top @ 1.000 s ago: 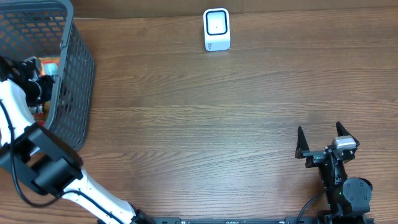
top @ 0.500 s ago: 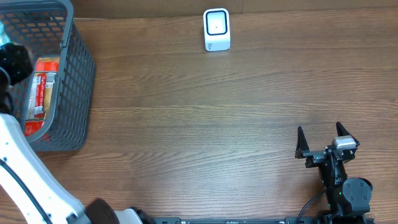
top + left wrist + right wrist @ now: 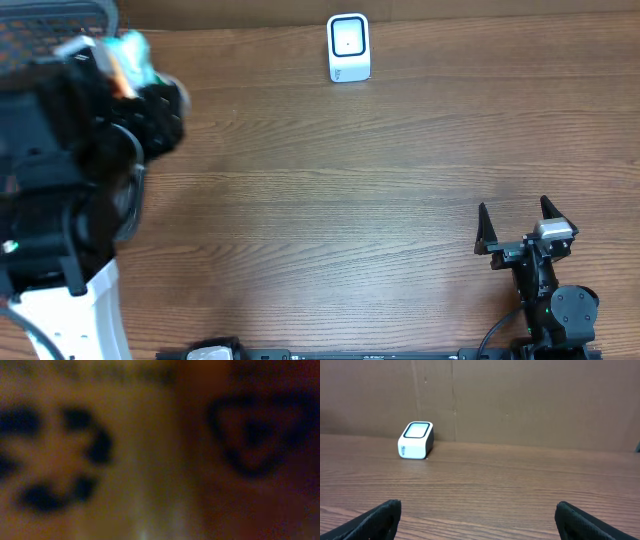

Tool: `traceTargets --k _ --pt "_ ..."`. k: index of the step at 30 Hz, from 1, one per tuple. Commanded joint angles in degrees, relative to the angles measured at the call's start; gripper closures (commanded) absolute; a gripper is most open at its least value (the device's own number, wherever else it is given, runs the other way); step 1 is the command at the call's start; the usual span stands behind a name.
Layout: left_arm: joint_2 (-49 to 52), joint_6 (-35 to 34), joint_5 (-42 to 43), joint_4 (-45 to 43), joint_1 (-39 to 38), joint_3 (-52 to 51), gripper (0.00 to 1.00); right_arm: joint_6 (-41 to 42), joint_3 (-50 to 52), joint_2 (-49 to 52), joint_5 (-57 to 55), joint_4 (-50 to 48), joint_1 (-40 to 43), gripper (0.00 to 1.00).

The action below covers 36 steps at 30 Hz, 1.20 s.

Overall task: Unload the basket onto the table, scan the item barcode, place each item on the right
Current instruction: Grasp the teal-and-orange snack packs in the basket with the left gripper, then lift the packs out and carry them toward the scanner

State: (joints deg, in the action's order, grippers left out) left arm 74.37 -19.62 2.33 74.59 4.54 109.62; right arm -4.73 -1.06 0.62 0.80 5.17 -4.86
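Observation:
My left gripper should carry on there and let go of the packet, because the packet is raised above the basket and the wood [image 3: 438, 185] near my right gripper is empty.
The white scanner [image 3: 348, 47] stands at the table's far edge and shows again in the right wrist view [image 3: 416, 440]. My left arm is raised high toward the overhead camera at the left. Its gripper [image 3: 112, 68] is shut on the item [image 3: 136, 47], a pale teal and orange packet. That packet [image 3: 150, 450] fills the left wrist view as a blurred tan surface with dark print, hiding the fingers; no barcode is readable. My right gripper [image 3: 520, 225] rests open at the near right, fingers wide apart [image 3: 480, 520] over bare wood.
The grey mesh basket [image 3: 60, 14] at the far left is almost wholly covered by my raised left arm; only its top rim shows. A brown wall backs the table behind the scanner.
My left arm has lifted out of the basket with the item and swung up and rightward, now covering the basket. The right arm has not moved.

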Motion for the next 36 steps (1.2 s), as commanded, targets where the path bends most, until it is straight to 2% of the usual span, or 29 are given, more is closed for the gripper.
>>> traceTargets --k 1,4,7,15,17,22,28,36 --pt "3.5 -8.61 -6.45 3.63 -6.32 1.09 0.71 -0.26 0.61 -0.39 -0.55 -0.37 0.07 0.0" --pt "6.49 -11.08 -7.48 7.13 -11.34 1.09 0.76 -0.24 0.61 -0.39 -0.52 -0.37 0.07 0.0" --pt "9.84 -12.72 -9.51 9.07 -16.63 1.09 0.76 -0.26 0.61 -0.39 -0.55 -0.37 0.07 0.0" --pt "19.3 -17.53 -13.27 9.27 -29.03 1.09 0.77 -0.24 0.61 -0.39 -0.55 -0.37 0.07 0.0" --pt "22.25 -20.61 -13.27 8.92 -32.15 1.09 0.76 -0.24 0.61 -0.39 -0.55 -0.37 0.07 0.0" --pt "27.41 -24.57 -13.22 8.35 -37.97 1.09 0.8 -0.24 0.61 -0.39 -0.55 -0.37 0.07 0.0" --pt "33.4 -24.87 -13.27 3.76 -44.87 1.09 0.82 -0.26 0.61 -0.39 -0.55 -0.37 0.07 0.0" --pt "42.73 -25.88 -13.27 -8.74 -51.95 1.09 0.82 -0.26 0.61 -0.39 -0.55 -0.37 0.07 0.0"
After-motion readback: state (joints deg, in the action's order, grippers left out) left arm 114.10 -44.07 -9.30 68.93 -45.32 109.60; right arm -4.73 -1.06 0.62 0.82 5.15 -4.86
